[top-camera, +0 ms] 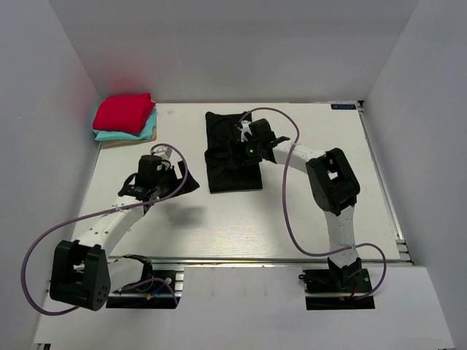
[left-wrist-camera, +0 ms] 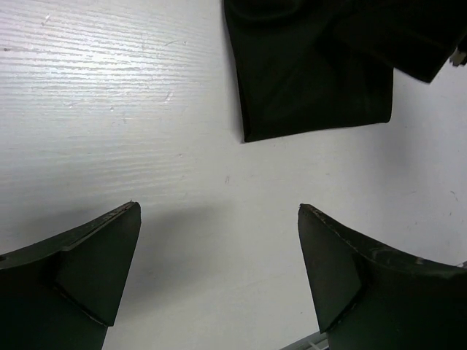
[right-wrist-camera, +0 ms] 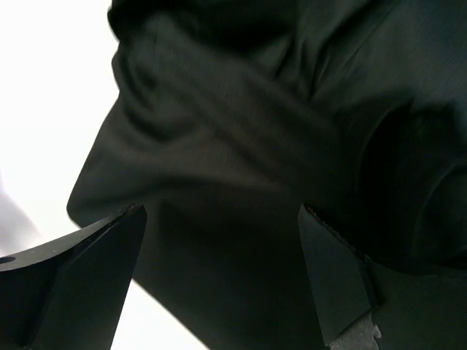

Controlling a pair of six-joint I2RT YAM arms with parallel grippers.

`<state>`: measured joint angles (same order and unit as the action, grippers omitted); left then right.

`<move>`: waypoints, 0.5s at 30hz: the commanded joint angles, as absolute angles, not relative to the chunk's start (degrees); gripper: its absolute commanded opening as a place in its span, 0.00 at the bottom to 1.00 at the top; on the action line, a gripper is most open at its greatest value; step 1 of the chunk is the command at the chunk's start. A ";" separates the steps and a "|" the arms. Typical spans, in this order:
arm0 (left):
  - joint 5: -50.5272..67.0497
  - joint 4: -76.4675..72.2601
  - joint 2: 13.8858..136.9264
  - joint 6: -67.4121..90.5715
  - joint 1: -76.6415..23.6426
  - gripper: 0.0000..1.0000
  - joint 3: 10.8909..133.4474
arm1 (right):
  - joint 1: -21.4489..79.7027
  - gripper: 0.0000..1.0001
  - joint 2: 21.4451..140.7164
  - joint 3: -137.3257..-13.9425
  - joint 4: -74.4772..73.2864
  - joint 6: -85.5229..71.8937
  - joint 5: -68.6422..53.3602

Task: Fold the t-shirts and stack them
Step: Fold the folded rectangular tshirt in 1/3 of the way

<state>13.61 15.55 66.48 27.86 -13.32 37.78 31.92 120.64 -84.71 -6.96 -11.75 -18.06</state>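
The black t-shirt lies in a long rectangle with its near edge free, so its cloth will double over into a shorter shape when the robot lifts that edge and carries it outward.
The large black t-shirt lies partly folded and rumpled at the table's middle back. My right gripper hovers over its middle, open and empty; in the right wrist view the jaws stand wide apart above wrinkled black cloth. My left gripper is open and empty over bare table just left of the shirt. In the left wrist view the shirt's corner lies ahead. A folded red shirt tops a teal one and a tan one at the back left.
White walls enclose the table on the left, back and right. A metal rail runs along the near edge by the arm bases. Purple cables loop beside both arms.
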 commanded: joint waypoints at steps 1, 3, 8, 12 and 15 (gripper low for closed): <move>12.48 16.26 64.86 27.42 -13.18 0.99 37.09 | 31.82 0.90 121.81 -89.64 -2.37 -12.13 -14.51; 12.48 16.87 64.86 27.42 -13.18 0.99 37.09 | 31.55 0.90 122.25 -92.19 -2.46 -11.60 -13.80; 12.48 16.88 66.26 26.89 -13.18 0.99 37.62 | 31.47 0.90 125.41 -96.58 -2.29 -11.16 -12.22; 13.10 17.40 68.72 26.89 -13.18 0.99 38.14 | 31.29 0.90 130.15 -101.93 -1.23 -11.16 -11.25; 13.71 17.40 69.26 26.37 -13.18 0.99 38.76 | 31.20 0.90 134.29 -111.22 -3.51 -10.81 -10.02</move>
